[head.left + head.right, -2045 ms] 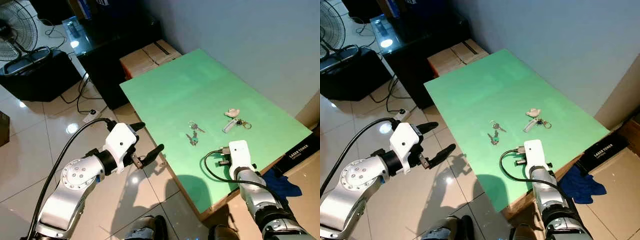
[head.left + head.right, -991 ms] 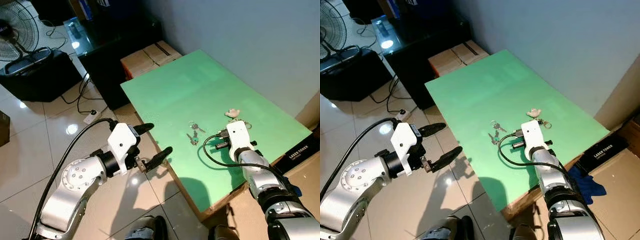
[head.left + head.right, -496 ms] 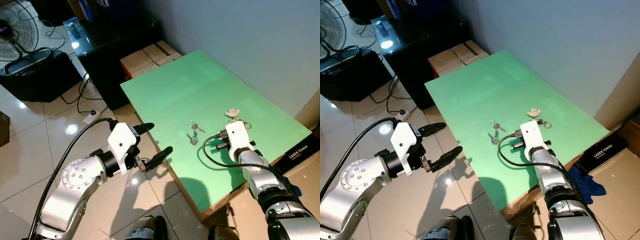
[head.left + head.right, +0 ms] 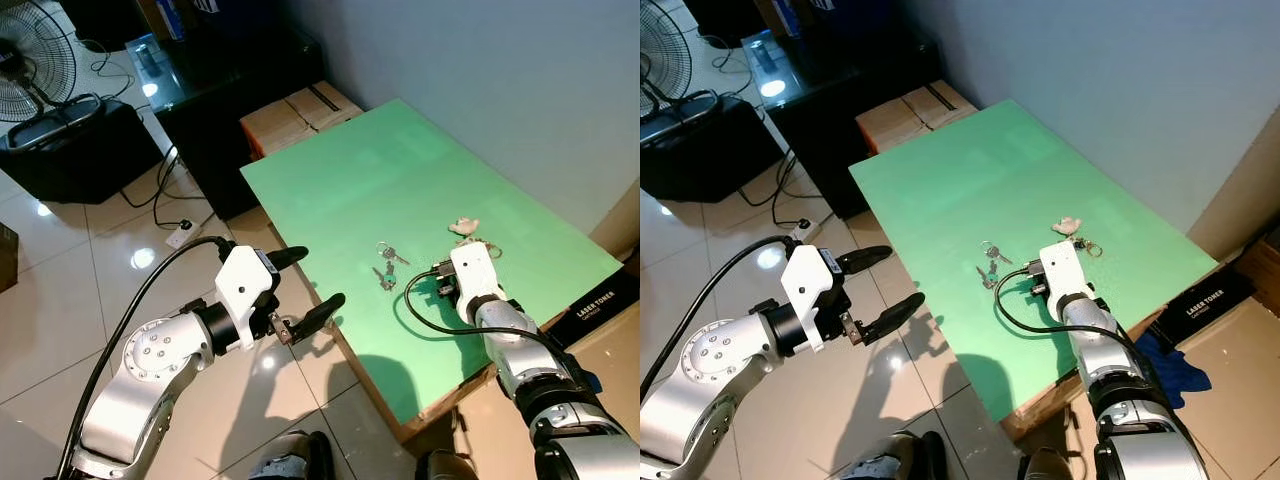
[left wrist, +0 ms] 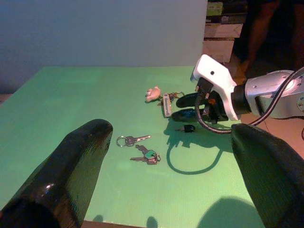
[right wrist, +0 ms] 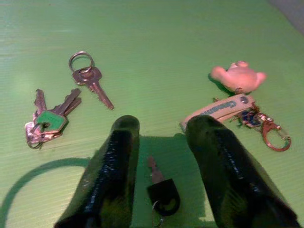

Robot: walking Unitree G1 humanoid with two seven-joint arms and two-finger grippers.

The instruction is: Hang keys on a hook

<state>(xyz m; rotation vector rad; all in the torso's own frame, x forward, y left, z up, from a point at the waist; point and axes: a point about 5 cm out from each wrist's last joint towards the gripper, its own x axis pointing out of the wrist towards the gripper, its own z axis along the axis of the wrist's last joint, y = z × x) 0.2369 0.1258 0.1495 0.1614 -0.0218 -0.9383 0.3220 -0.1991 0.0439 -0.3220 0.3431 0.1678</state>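
Observation:
The thin metal key ring (image 6: 155,214) goes loosely through the key's black head, so the black-headed key (image 6: 163,194) will swing around on it when I hang it up.
Several keys lie on the green table (image 4: 350,180). A single key on a ring (image 4: 391,253) is beside a bunch with a green head (image 4: 384,279). Further right is a keychain with a pink figure (image 6: 237,76) and a strap (image 6: 216,110). My right gripper (image 6: 164,122) hovers low over the table, open. A small black-headed key (image 6: 161,190) lies on the table between its fingers (image 6: 118,166); this key (image 5: 186,128) sits in the gripper's shadow in the left wrist view. My left gripper (image 4: 320,276) is open over the floor, off the table's left edge, and holds nothing.
Cardboard boxes (image 4: 300,110) stand at the table's far end beside a black cabinet (image 4: 230,60). A fan (image 4: 30,60), a black case (image 4: 70,140) and cables with a power strip (image 4: 180,232) are on the tiled floor. A toner box (image 4: 610,300) and blue cloth (image 4: 590,375) lie at right.
My right arm has reached forward from the table's near edge to the keys and now stands over the black-headed key. The left gripper has drifted slightly toward the table.

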